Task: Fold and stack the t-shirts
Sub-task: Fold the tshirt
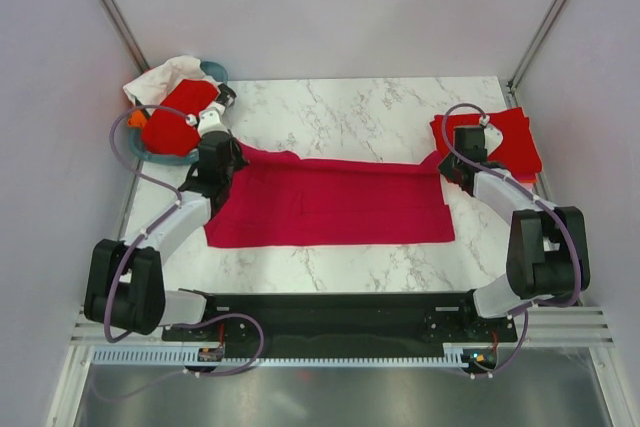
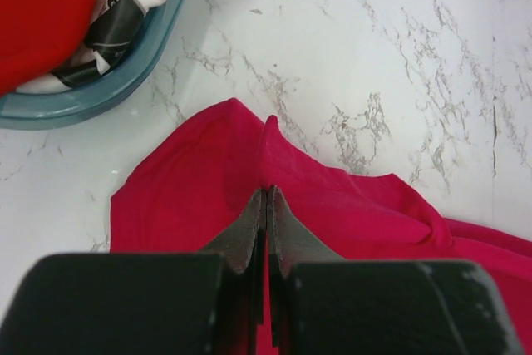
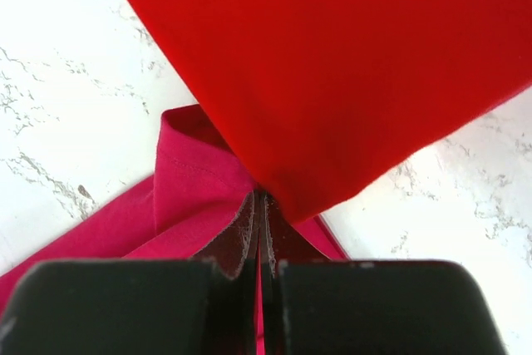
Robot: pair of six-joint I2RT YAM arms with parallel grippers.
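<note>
The crimson-pink t-shirt's far edge [image 1: 340,163] is still wavy near my left gripper, so my left gripper should go on pulling it toward the t-shirt's near edge [image 1: 330,244] until it is flat before it lets go.
A crimson-pink t-shirt [image 1: 330,205] lies spread across the middle of the marble table. My left gripper [image 1: 222,159] is shut on its far left edge, and the cloth rises in a ridge at the fingertips in the left wrist view [image 2: 268,192]. My right gripper [image 1: 462,167] is shut on its far right edge [image 3: 199,189]. A folded bright red t-shirt [image 1: 500,142] lies at the far right, and its corner [image 3: 332,64] overlaps the crimson cloth at my right fingertips. Another red shirt [image 1: 178,117] sits in the teal basket.
The teal basket [image 1: 216,71] stands at the far left corner with white cloth [image 1: 160,77] and a black object [image 2: 112,35] in it. Its rim [image 2: 125,89] is close to my left gripper. Grey walls enclose the table on three sides.
</note>
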